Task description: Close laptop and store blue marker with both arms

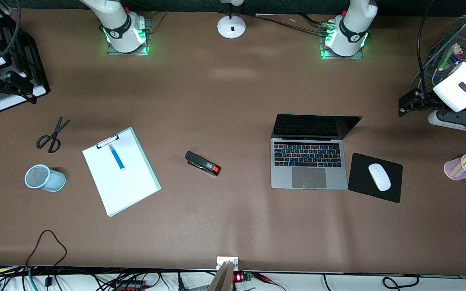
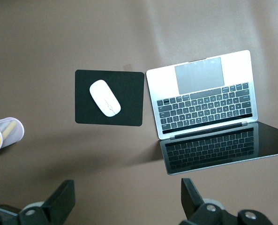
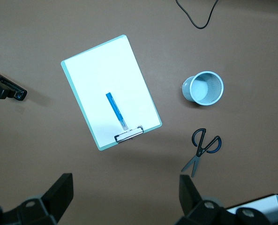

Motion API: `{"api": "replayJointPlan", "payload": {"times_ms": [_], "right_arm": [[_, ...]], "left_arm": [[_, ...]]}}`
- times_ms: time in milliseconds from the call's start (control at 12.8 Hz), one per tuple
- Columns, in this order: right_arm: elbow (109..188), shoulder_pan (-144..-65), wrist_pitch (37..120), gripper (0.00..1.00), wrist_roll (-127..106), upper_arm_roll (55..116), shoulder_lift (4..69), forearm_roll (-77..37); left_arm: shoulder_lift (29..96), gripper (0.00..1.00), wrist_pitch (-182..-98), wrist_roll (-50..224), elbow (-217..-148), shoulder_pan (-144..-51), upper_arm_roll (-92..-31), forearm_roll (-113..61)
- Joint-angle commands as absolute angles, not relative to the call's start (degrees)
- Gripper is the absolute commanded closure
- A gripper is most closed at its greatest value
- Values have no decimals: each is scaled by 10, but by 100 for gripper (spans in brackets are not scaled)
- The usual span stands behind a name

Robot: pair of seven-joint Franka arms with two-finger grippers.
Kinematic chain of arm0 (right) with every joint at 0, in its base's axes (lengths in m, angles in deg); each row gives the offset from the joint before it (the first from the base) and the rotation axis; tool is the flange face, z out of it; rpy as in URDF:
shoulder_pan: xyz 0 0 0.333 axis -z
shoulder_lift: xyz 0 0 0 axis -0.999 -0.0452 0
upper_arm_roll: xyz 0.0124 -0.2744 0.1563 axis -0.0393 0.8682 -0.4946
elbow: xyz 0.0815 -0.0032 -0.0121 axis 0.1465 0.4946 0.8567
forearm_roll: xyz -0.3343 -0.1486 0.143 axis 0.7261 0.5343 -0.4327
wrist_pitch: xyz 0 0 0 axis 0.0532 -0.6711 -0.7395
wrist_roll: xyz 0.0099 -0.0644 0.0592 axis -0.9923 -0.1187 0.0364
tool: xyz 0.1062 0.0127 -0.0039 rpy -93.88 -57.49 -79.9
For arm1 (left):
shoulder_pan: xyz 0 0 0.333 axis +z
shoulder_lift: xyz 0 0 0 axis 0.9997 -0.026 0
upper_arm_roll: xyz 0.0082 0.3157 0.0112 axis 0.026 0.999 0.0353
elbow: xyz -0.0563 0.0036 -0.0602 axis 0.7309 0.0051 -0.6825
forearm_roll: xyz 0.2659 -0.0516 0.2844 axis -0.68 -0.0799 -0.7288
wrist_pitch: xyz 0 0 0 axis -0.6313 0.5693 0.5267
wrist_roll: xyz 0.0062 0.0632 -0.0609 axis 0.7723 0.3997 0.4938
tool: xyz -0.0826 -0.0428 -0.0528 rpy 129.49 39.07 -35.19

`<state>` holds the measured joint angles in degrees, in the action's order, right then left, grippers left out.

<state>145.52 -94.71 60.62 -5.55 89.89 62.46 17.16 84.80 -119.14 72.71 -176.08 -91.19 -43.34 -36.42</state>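
Note:
My gripper will push the laptop's lid (image 1: pixel 309 126) from behind, and the lid should swing down flat while the laptop's base stays in place, because a hinge (image 1: pixel 307 140) runs along the keys.
The laptop (image 1: pixel 308 161) lies open on the table toward the left arm's end, keys lit, screen dark; it also shows in the left wrist view (image 2: pixel 202 101). The blue marker (image 1: pixel 116 157) lies on a white clipboard (image 1: pixel 121 186) toward the right arm's end, and shows in the right wrist view (image 3: pixel 116 110). My left gripper (image 1: pixel 403 106) is open and empty, up in the air at the left arm's end of the table (image 2: pixel 128 194). My right gripper (image 1: pixel 12 83) is open and empty, up over the black file tray (image 3: pixel 126 190).
A black mouse pad (image 1: pixel 390 190) with a white mouse (image 1: pixel 379 176) lies beside the laptop, a pink pen cup (image 1: pixel 463 167) past it. A stapler (image 1: pixel 202 163), scissors (image 1: pixel 53 135), a light-blue mesh cup (image 1: pixel 45 178), a black file tray (image 1: pixel 26 60) and a lamp base (image 1: pixel 231 26) stand around.

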Motion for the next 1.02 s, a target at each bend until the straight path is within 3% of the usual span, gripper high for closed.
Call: {"api": "replayJointPlan", "payload": {"times_ms": [0,547,703,938], "right_arm": [[1443,-944,598,0,-60,898,620,172],[1442,-946,607,0,-50,898,604,159],[1449,-949,604,0,-39,895,563,159],[1448,-950,659,3,124,893,442,121]], "left_arm": [[838,0,-1186,724,-1741,-908,-435,-358],[838,0,-1186,723,-1740,-905,-434,-358],[838,0,-1186,724,-1741,-905,-434,-358],[838,0,-1186,725,-1741,-905,-434,-356]]}}
